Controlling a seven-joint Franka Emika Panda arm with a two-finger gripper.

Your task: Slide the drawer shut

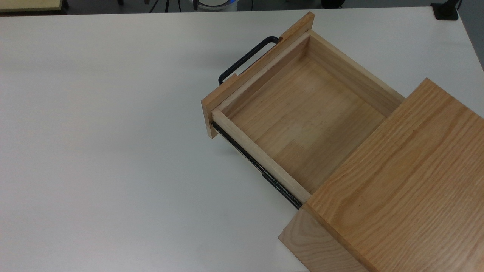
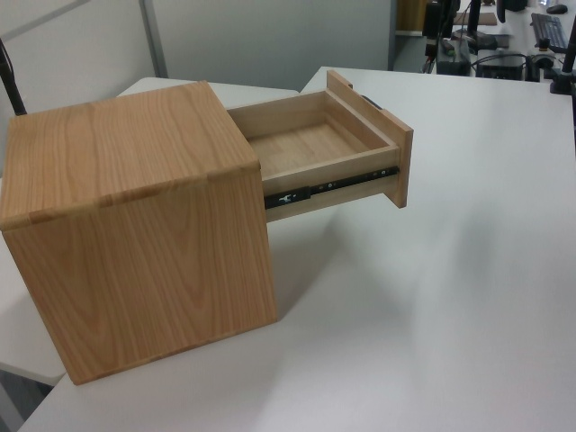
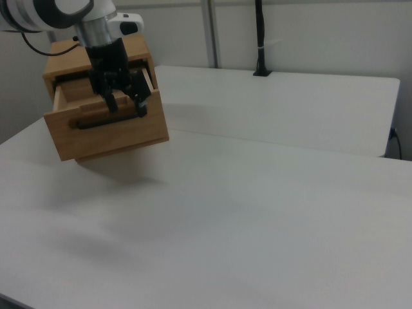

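I expect the drawer [image 2: 310, 144] to slide fully in when I push, while the oak cabinet stays still, because the black side rail [image 2: 333, 186] runs straight into the cabinet.
The drawer [image 1: 302, 109] is a light wooden tray pulled far out of the oak cabinet [image 1: 401, 181], and it is empty. Its flat front panel carries a black bar handle [image 1: 245, 58], and a black side rail [image 1: 261, 170] is exposed. In the left view the drawer [image 2: 324, 148] sticks out to the right of the cabinet [image 2: 135, 225]. In the right view my gripper [image 3: 127, 105] hangs open, fingers pointing down, in front of the drawer front [image 3: 106, 138] and just above the handle [image 3: 106, 120]. Whether it touches the drawer I cannot tell.
The cabinet stands on a wide white table [image 1: 113, 151], near the top view's right edge. A black post [image 3: 259, 38] rises at the table's far edge in the right view. Desks with equipment [image 2: 504, 36] lie beyond the table in the left view.
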